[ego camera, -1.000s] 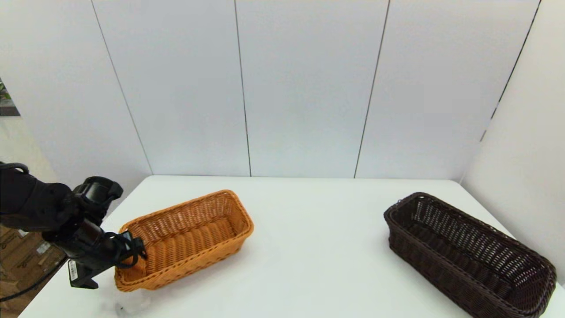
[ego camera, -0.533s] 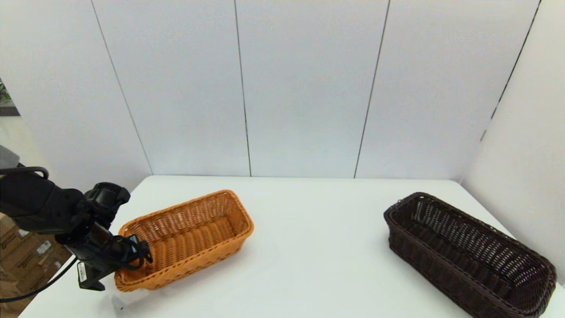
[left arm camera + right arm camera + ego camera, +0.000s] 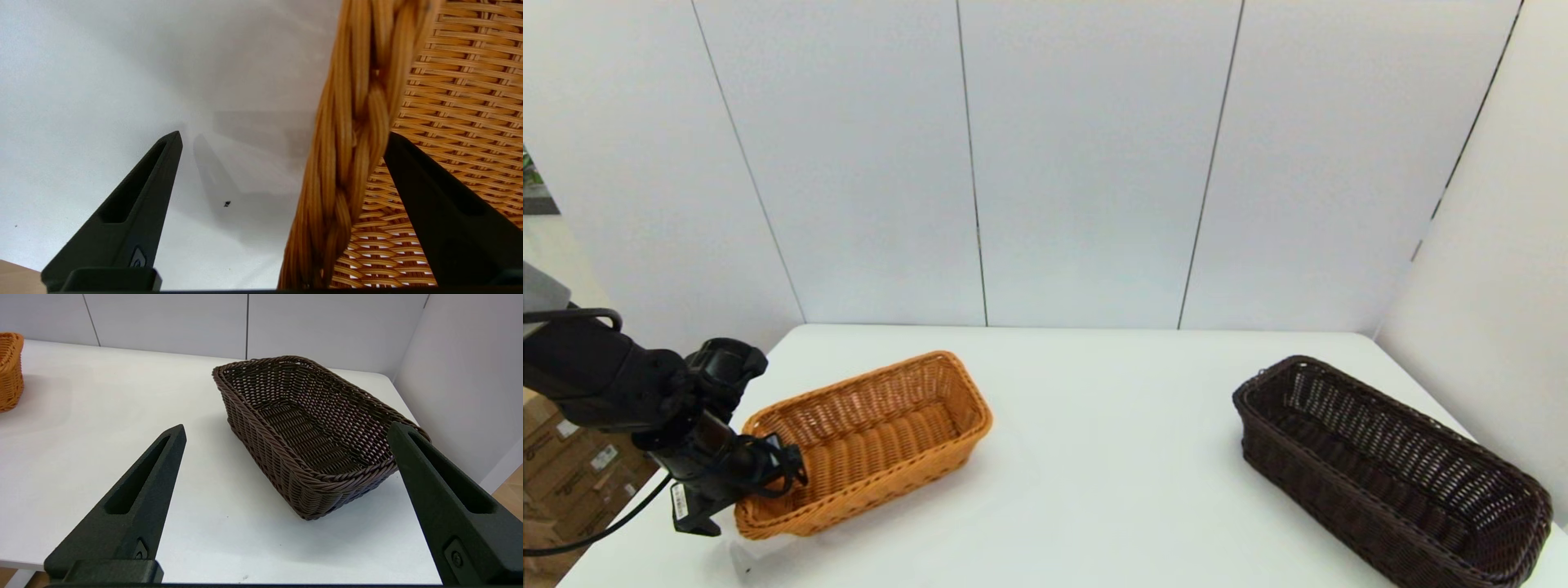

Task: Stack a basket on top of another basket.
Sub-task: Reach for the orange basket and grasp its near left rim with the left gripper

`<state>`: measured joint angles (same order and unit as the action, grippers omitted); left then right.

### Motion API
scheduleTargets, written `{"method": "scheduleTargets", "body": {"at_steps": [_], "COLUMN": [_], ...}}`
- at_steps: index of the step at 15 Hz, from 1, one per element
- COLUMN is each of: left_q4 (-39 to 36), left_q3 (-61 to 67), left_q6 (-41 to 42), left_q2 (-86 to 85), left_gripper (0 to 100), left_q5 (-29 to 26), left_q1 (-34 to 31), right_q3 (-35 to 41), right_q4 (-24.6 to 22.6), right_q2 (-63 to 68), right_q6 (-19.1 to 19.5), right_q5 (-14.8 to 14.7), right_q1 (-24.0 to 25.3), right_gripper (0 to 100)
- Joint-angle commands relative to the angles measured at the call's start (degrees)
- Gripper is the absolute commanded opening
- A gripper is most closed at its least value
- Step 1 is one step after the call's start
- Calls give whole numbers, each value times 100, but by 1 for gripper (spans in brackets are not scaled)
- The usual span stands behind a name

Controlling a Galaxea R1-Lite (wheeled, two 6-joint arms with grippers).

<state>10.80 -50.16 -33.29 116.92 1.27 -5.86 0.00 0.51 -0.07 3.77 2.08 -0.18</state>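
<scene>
The orange-tan basket (image 3: 866, 441) will hold its shape and come along almost level when I carry its end, because the thick braided rim (image 3: 890, 481) joins upright woven sides.
The orange-tan wicker basket (image 3: 874, 433) lies at the table's left. My left gripper (image 3: 772, 474) is at its near short end, open, with the braided rim (image 3: 351, 143) between the jaws: one finger (image 3: 441, 212) is inside the basket and the other (image 3: 139, 204) is outside over the table. The dark brown wicker basket (image 3: 1388, 465) lies at the right near the table's edge. My right gripper (image 3: 286, 426) is open and empty, held back from the near end of the dark basket (image 3: 310, 428), and it does not show in the head view.
The white table (image 3: 1111, 457) has wall panels behind it and a wall close on the right. Its left edge runs just beside my left arm. An end of the orange basket (image 3: 8, 371) shows far off in the right wrist view.
My left arm has shifted slightly right, toward the orange basket's near end. Both baskets stay where they were.
</scene>
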Motion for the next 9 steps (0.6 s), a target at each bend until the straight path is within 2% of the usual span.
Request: {"method": "scheduleTargets", "body": {"at_steps": [1,9], "left_q4": [1,-17], "left_q3": [-2,-2], "left_q6": [-11,25], "left_q2": [15,-29], "left_gripper": [0,0], "left_q5": [-4,5], "left_q1": [-2,6], "right_q3": [0,0], "right_q4": [2,2], "right_q2": [-1,-1], "right_q6": [1,1], "right_q5": [2,2], "right_q1": [1,1], "right_gripper": [100,100]}}
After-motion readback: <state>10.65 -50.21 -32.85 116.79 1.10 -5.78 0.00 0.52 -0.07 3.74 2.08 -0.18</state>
